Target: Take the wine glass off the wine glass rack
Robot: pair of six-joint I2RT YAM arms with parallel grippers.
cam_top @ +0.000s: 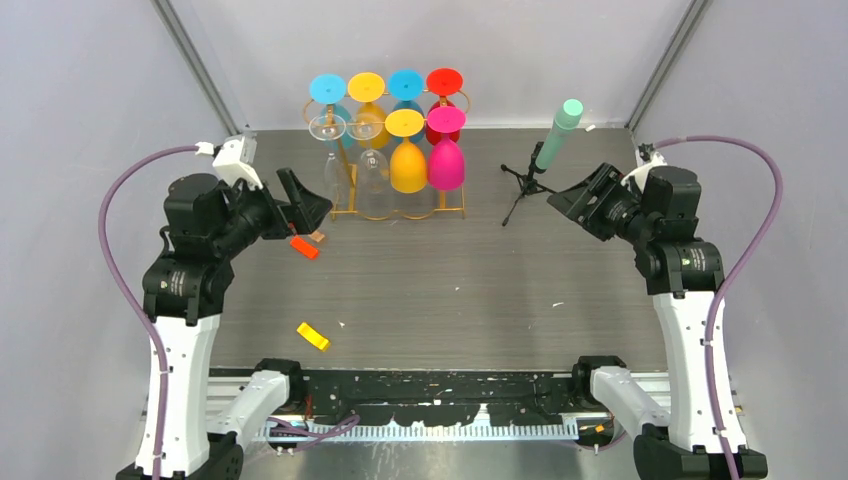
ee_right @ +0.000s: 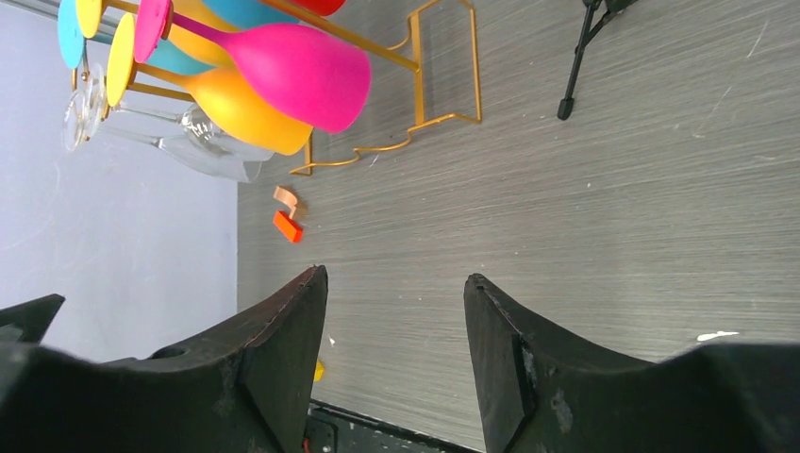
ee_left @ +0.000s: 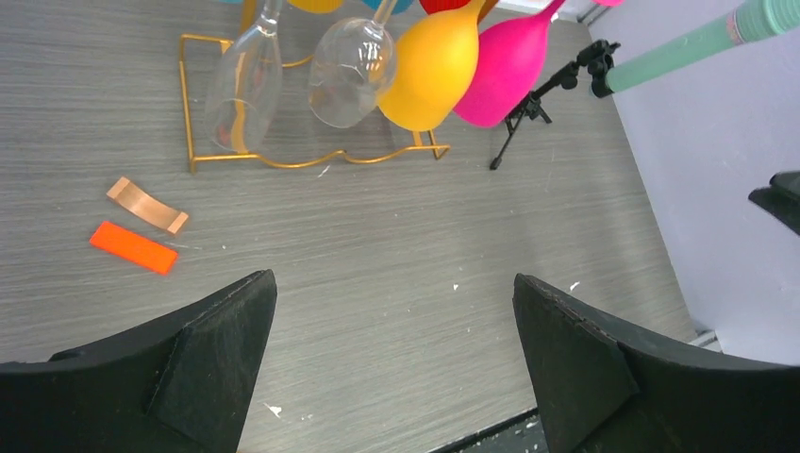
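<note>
The foot of the outermost clear wine (cam_top: 327, 128) glass is open toward my left gripper. I keep going up to its rim (cam_top: 313, 129) until my fingers are on both sides of it.
The gold wire wine glass rack (cam_top: 352, 190) stands at the back middle of the table. Several glasses hang upside down from it. The front row holds two clear wine glasses (cam_top: 337, 170), a yellow one (cam_top: 408, 166) and a pink one (cam_top: 446, 163). Blue, yellow and red ones hang behind. My left gripper (cam_top: 310, 205) is open and empty, just left of the rack near the clear glasses. My right gripper (cam_top: 570, 195) is open and empty, well to the rack's right. The left wrist view shows the rack base (ee_left: 283, 163) and a clear glass (ee_left: 243, 90). The right wrist view shows the rack (ee_right: 418, 90) and the pink glass (ee_right: 292, 66).
A black tripod holding a green cylinder (cam_top: 545, 150) stands between the rack and my right gripper. An orange block (cam_top: 305, 247) and a copper strip (cam_top: 318, 236) lie under my left gripper. A yellow block (cam_top: 313, 336) lies nearer the front edge.
</note>
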